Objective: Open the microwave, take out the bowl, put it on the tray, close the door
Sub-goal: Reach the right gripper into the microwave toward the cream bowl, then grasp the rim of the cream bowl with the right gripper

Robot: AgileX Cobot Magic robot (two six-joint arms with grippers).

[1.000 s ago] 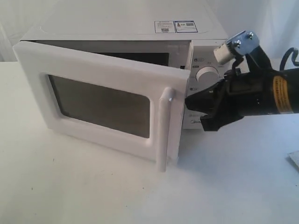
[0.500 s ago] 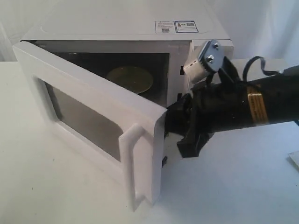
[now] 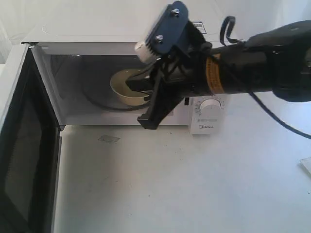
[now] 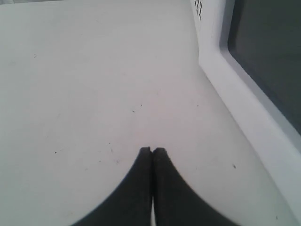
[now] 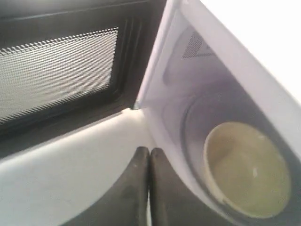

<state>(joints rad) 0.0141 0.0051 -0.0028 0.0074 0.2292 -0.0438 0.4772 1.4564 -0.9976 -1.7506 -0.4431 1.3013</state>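
Observation:
The microwave's door is out of the way of the microwave's opening [image 3: 75, 90], so the robot's right gripper should go on turning toward the cream bowl [image 3: 125, 88] and open its closed fingers so that they face the bowl's rim.
The white microwave [image 3: 209, 124] stands with its door [image 3: 17, 145] swung wide to the left, dark inner window facing me. The cream bowl [image 3: 121, 89] sits on the turntable inside the cavity. My right gripper [image 3: 130, 86] is shut and empty, its tips at the cavity's mouth just in front of the bowl. In the right wrist view the shut gripper [image 5: 149, 150] sits at the cavity's lower edge, short of the bowl [image 5: 247, 169] and beside the door's mesh window [image 5: 56, 70]. My left gripper [image 4: 151, 149] is shut over bare table beside the door [image 4: 263, 61].
The dial panel [image 3: 210, 104] sits right of the cavity, behind my right arm. A pale flat corner [image 3: 306, 165] shows at the right edge; I cannot tell whether it is the tray. A small patch [image 3: 109, 139] marks the table before the oven.
The door has swung from half open to wide open at the left. My right gripper has moved left and up to the cavity's mouth, and the bowl is now in plain view.

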